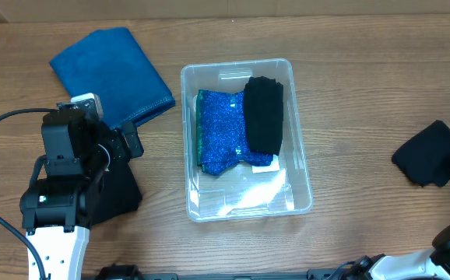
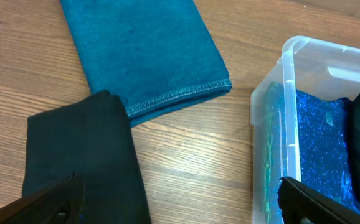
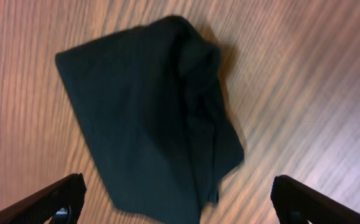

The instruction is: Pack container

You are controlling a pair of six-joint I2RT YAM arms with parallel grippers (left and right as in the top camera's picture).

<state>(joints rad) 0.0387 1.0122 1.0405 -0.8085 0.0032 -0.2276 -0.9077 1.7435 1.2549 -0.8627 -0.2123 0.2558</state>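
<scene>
I keep lowering my right gripper until its fingers straddle the near end of the crumpled black cloth [image 1: 426, 154], as the cloth lies free and its near end [image 3: 167, 200] is narrower than the gap between my open fingers.
The clear plastic container [image 1: 301, 183] stands at the table's middle. In it lie a sparkly blue cloth [image 1: 221, 128] and a black cloth [image 1: 264, 115]. In the left wrist view the container's corner [image 2: 287, 81] is at the right. My left gripper [image 2: 180, 205] is open, above the table between a black cloth [image 2: 80, 155] and the container. A folded teal towel [image 1: 112, 74] lies at the far left, also in the left wrist view [image 2: 142, 50]. My right gripper [image 3: 177, 202] is open above a crumpled black cloth [image 3: 149, 112], which shows at the right edge of the overhead view [image 1: 427, 154].
The left arm [image 1: 61, 187] with its black cable stands at the front left, over the black cloth [image 1: 120, 194]. Bare wooden table lies between the container and the right black cloth.
</scene>
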